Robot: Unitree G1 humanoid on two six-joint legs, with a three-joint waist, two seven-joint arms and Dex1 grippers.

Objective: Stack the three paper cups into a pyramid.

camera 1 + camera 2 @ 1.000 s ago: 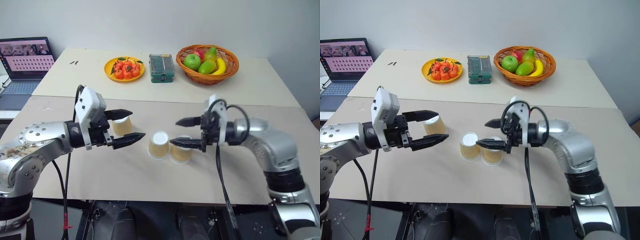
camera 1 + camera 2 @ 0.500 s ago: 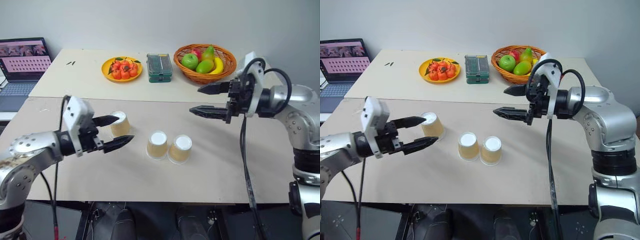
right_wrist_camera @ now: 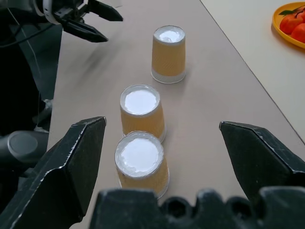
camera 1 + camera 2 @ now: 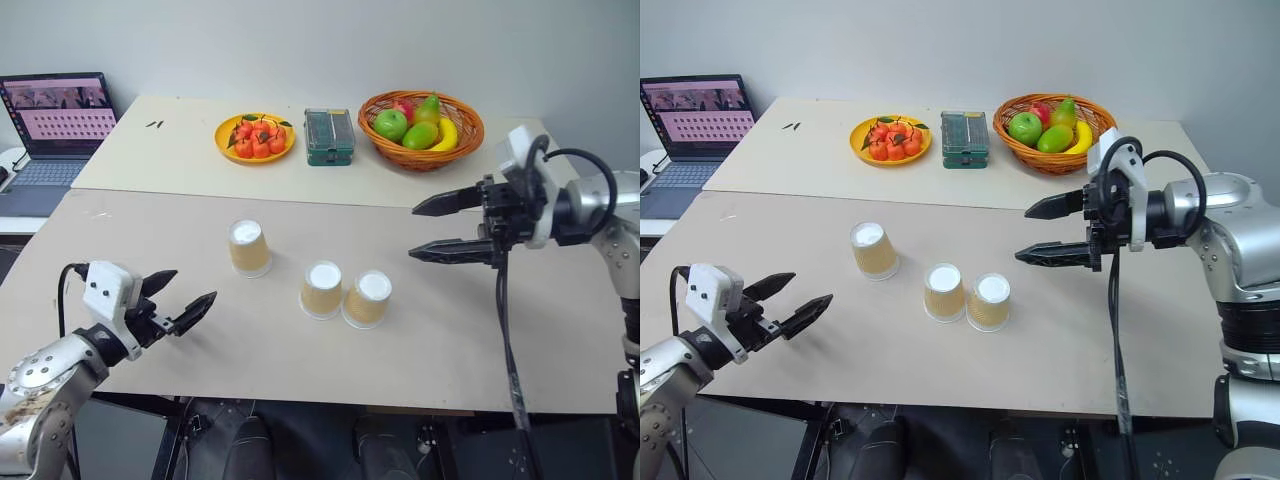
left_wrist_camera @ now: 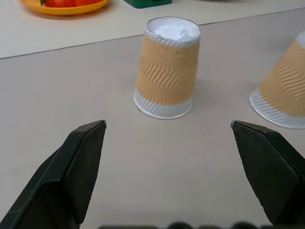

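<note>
I expect the lone cup [image 4: 250, 249] to sit across both of the others and stay standing when I lower it, because the other two cups touch [image 4: 343, 300] with their flat white bases up.
Three tan ribbed paper cups stand upside down on the beige table, white bases up. One cup [image 4: 249, 247] stands alone at the left. The other two, the middle cup [image 4: 322, 289] and the right cup [image 4: 367, 299], sit side by side and touch. No cup rests on another. My left gripper [image 4: 195, 284] hovers open and empty near the table's front left edge, well short of the lone cup [image 5: 167, 67]. My right gripper [image 4: 412, 234] is open and empty in the air to the right of the pair, pointing left toward them.
On the far table sit an orange plate of small red fruit [image 4: 254, 138], a green box [image 4: 329, 136] and a wicker fruit basket [image 4: 420, 118]. An open laptop [image 4: 60, 125] stands at the far left. The table's front edge [image 4: 330, 405] is close to my left gripper.
My left gripper drew back from the lone cup, down toward the front left edge. My right gripper pulled away rightward and up from the two touching cups. The cups stayed put.
</note>
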